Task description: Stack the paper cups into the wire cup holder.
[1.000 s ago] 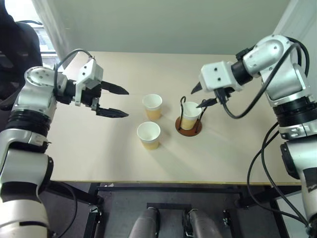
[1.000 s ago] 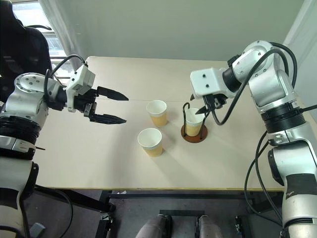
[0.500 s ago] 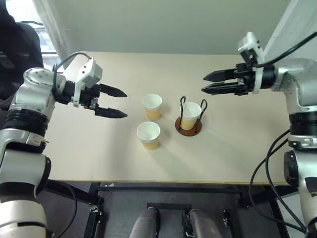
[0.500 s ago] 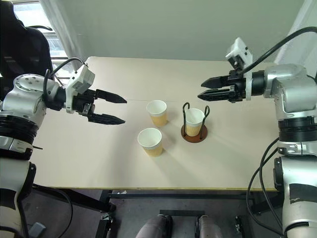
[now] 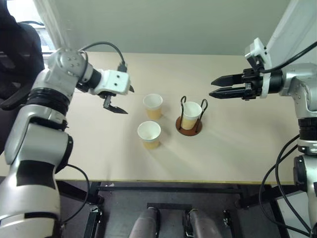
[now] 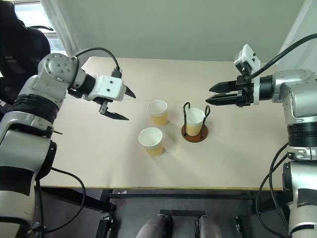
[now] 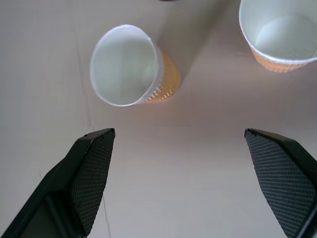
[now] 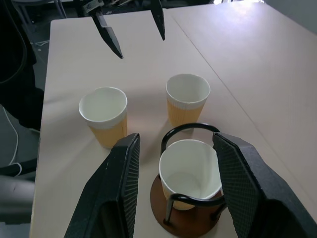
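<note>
The farther cup (image 5: 154, 113) is upright and clear of the nearer cup, so my left gripper should keep moving its open fingers in until they are on both sides of the farther cup's rim.
Two tan paper cups with white rims stand loose on the table, one farther back (image 5: 152, 105) and one nearer (image 5: 149, 134). A third cup (image 5: 191, 115) sits inside the wire cup holder (image 5: 188, 127), between its black loops on the reddish-brown base. My left gripper (image 5: 127, 101) hangs open to the left of the loose cups, tilted down toward them, nothing between its fingers (image 7: 89, 173). Right of the holder and above it, my right gripper (image 5: 213, 88) is held level, open and empty, pointing left.
The beige table (image 5: 233, 148) reaches to a front edge close to me, with a dark frame below it. A dark chair (image 5: 15, 54) stands at the far left and a curtain (image 5: 297, 20) hangs beside it by the window.
My right gripper has drawn back to the right from the cup in the holder and turned level. My left gripper has rolled, tipped downward and come nearer the loose cups.
</note>
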